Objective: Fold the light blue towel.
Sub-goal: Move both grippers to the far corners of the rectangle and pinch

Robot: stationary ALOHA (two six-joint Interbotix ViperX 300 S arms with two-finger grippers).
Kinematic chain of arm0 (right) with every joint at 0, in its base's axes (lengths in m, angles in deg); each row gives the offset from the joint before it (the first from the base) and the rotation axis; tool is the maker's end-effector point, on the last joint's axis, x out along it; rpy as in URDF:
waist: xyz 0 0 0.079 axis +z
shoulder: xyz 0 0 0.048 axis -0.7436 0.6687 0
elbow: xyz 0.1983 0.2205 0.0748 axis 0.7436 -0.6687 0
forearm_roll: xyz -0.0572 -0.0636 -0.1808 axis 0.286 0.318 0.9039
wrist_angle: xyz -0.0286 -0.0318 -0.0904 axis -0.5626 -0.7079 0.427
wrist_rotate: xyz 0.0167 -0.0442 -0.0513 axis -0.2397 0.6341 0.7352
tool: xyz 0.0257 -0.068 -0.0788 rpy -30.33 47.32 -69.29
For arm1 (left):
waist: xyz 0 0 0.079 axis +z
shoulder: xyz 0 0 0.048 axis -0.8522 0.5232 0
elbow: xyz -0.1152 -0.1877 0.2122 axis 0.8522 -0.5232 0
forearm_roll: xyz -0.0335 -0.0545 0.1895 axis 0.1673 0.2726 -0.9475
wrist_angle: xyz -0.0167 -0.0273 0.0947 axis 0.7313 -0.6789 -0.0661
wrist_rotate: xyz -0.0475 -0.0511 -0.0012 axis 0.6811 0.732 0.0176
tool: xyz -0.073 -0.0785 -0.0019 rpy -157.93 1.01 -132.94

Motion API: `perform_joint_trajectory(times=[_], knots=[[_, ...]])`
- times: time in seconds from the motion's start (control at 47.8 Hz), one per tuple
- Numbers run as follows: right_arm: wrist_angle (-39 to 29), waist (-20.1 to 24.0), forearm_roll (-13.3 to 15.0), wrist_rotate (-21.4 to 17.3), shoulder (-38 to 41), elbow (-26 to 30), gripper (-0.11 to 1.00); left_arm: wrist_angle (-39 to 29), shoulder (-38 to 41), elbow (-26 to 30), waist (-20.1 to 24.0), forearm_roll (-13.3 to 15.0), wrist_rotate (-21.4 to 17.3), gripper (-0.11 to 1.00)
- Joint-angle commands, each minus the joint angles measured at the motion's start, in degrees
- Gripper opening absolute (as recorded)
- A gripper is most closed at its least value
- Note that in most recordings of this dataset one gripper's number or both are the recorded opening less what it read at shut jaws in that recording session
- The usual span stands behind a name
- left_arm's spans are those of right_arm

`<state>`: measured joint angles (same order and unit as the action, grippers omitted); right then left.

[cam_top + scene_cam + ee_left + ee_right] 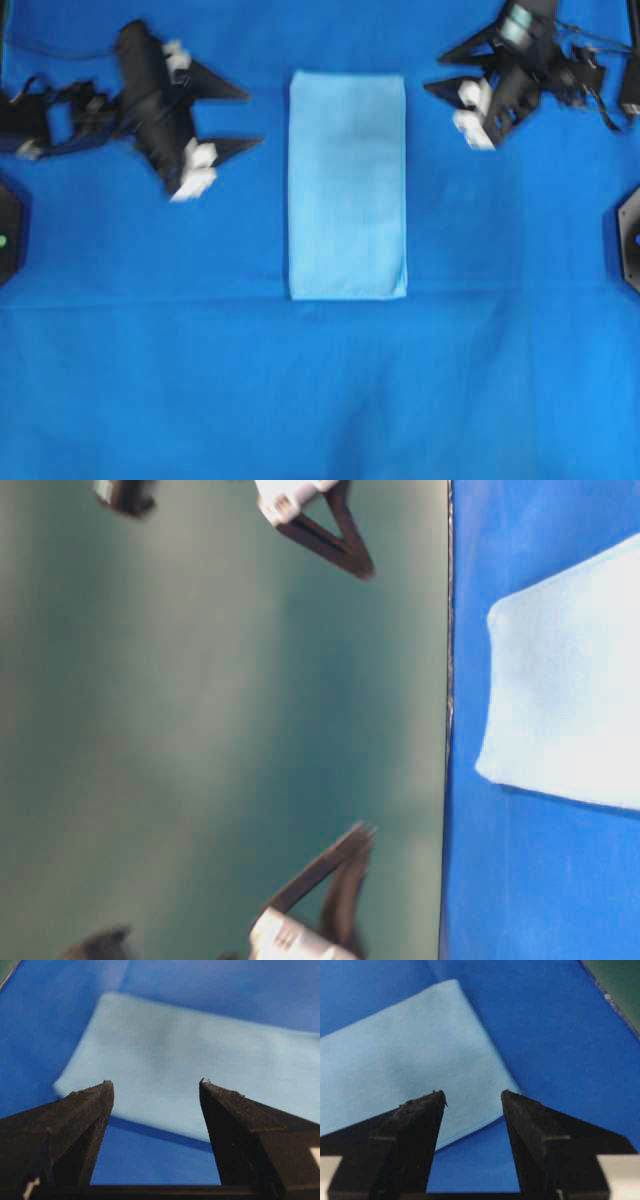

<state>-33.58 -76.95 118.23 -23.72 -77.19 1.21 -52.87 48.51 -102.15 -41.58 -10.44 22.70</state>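
The towel's far corner (299, 80) is flat and free next to the open fingers of my left gripper. I should carry on moving there until the fingers close on its edge (60, 1085).
The light blue towel (347, 185) lies flat on the table as a tall narrow rectangle, doubled over, with layered edges showing at its near right corner. It also shows in the table-level view (570, 680) and in both wrist views (200, 1060) (405, 1055). My left gripper (248, 122) hovers to the towel's left near its far half, open and empty, pointing at the towel's long edge (156, 1082). My right gripper (438, 72) hovers to the right near the towel's far right corner, open and empty (472, 1094).
The deep royal-blue table cloth (320, 390) covers the whole table, with a faint crease running across just below the towel. Black arm bases sit at the left (8, 230) and right (630, 235) edges. The cloth's edge shows in the right wrist view (610, 997).
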Motion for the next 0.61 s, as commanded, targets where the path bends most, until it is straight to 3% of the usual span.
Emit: perform_joint_trajectory(times=[0.0,0.293,0.586], knots=[[0.26,-0.97,0.62,-0.09,4.31,3.43,0.55,1.05,4.75,3.87,2.02,-0.09,-0.09,0.67],[0.44,-2.55,2.11,-0.09,17.58,9.40,0.55,2.90,18.72,10.28,7.47,-0.09,-1.23,0.67],[0.44,-4.22,2.20,-0.09,23.99,11.78,0.55,5.10,25.05,13.18,8.96,-0.18,-1.76,0.67]])
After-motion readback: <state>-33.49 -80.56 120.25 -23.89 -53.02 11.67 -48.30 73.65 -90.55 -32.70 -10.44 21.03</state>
